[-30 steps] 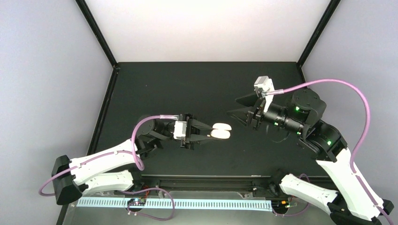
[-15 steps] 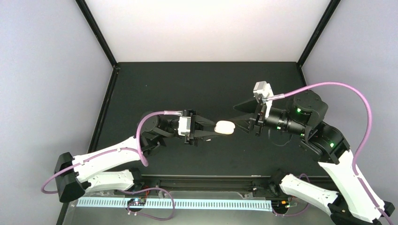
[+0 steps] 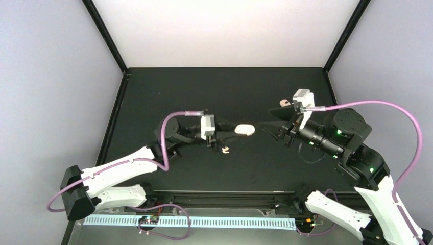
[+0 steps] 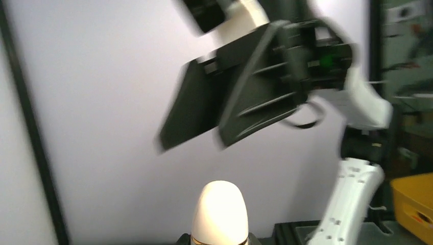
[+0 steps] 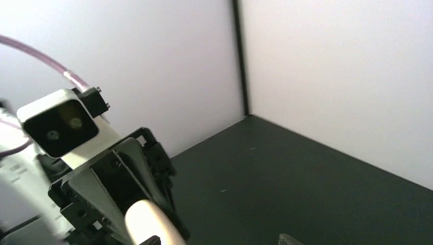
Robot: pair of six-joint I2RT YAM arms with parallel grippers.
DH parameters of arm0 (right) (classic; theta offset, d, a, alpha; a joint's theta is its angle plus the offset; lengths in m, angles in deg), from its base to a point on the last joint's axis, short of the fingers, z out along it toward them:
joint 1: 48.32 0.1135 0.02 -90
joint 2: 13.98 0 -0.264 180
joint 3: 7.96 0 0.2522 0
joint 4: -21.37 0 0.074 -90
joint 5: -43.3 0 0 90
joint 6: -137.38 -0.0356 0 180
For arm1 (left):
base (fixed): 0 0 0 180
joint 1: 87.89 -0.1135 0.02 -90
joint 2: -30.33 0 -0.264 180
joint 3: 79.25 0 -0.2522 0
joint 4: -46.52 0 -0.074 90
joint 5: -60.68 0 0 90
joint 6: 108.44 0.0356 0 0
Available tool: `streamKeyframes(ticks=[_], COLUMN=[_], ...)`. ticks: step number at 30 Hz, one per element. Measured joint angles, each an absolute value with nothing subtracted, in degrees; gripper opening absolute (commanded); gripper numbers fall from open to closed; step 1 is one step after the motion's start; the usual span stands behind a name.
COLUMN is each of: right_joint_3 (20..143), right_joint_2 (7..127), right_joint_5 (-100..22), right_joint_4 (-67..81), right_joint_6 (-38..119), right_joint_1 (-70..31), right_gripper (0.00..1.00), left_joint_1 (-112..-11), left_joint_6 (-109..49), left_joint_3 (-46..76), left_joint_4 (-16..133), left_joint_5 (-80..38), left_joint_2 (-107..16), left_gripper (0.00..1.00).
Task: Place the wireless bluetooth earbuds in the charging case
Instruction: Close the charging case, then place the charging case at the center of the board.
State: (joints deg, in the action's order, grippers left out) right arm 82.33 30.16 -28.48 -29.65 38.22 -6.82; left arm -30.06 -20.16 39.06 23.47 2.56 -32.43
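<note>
My left gripper should carry on to the back mat (image 3: pixel 204 104) and let go of the charging case (image 3: pixel 245 129) flat there, because the case is clear of my open right gripper and the mat is free.
The cream oval charging case (image 3: pixel 244 129) looks shut and is held off the table in my left gripper (image 3: pixel 233 131), which is shut on its near end. It also shows in the left wrist view (image 4: pixel 219 212) and the right wrist view (image 5: pixel 148 222). My right gripper (image 3: pixel 266 127) is open, its tips just right of the case and pointing at it; in the left wrist view it is blurred (image 4: pixel 224 107). Two tiny cream earbuds (image 3: pixel 226 150) lie on the mat below the case. A pale pink earbud (image 3: pixel 284 102) case lies behind the right gripper. No other earbuds are in view.
The black mat (image 3: pixel 204 92) ends at a black frame, with white walls on three sides. Both arm bases and a rail (image 3: pixel 224 196) run along the near edge. A yellow bin (image 4: pixel 416 204) stands beyond the table in the left wrist view.
The case showed two open halves a second ago and now looks shut. My left gripper carried it up and right. My right arm drew back right, uncovering a pink object. The two cream earbuds now show on the mat.
</note>
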Motion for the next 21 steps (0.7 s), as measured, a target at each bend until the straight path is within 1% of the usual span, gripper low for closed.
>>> streamKeyframes(ticks=[3,7,10,13,16,21], right_joint_3=[81.33,77.46,71.64,66.84,62.62,57.92], right_joint_2=[28.54,27.49,26.46,26.18,26.18,26.24], right_joint_5=[-37.75,-46.32,-50.21,-51.76,-52.46,-52.61], right_joint_4=[-29.82,-29.28,-28.66,-28.25,-27.24,-25.78], right_joint_6=[37.10,35.94,34.74,33.47,32.31,30.89], right_joint_1=[-6.82,-6.82,-6.82,-6.82,-6.82,-6.82], right_gripper=[0.60,0.60,0.60,0.60,0.60,0.60], left_joint_1=[-35.33,-47.37,-56.05,-61.91,-65.23,-69.01], left_joint_6=[-24.77,-35.09,-41.80,-45.34,-46.02,-45.56], left_joint_3=[39.00,39.02,39.02,37.77,32.81,19.85], left_joint_4=[27.75,35.05,40.38,46.02,52.40,58.66], left_joint_5=[-0.98,-4.33,-4.81,-4.39,-3.96,-2.58], left_joint_2=[-33.22,-37.11,-42.22,-48.82,-56.65,-70.40], left_gripper=[0.02,0.02,0.02,0.02,0.02,0.02])
